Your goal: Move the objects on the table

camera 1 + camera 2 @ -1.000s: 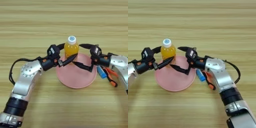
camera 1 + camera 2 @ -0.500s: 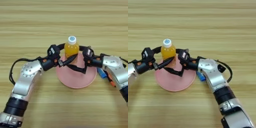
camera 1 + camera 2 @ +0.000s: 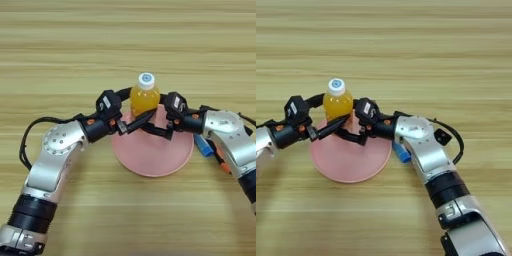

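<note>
The bottle at the plate's rim (image 3: 145, 97) is inside both grippers, so next my left gripper opens and moves clear first. My right gripper should then carry the bottle beyond the pliers.
A small orange-drink bottle (image 3: 145, 98) with a white cap is held upright in the air over the far rim of the round pink plate (image 3: 155, 160). My left gripper (image 3: 140, 105) reaches in from the left, shut around the bottle. One finger curves behind the bottle and the other lies in front of its base. From the right comes my right gripper (image 3: 152, 113), also around the bottle. Its upper finger is near the bottle's right side and its lower finger stretches low over the plate. A small blue stick (image 3: 203, 146) lies just right of the plate. The orange-handled pliers (image 3: 220, 163) show partly under my right forearm.
The wooden table (image 3: 125, 45) fills the view. My left forearm (image 3: 52, 160) crosses the lower left. My right forearm (image 3: 428, 160) crosses the lower right, over the stick and pliers.
My right gripper has moved left across the plate, up to the bottle. The left gripper, bottle and plate have stayed put.
</note>
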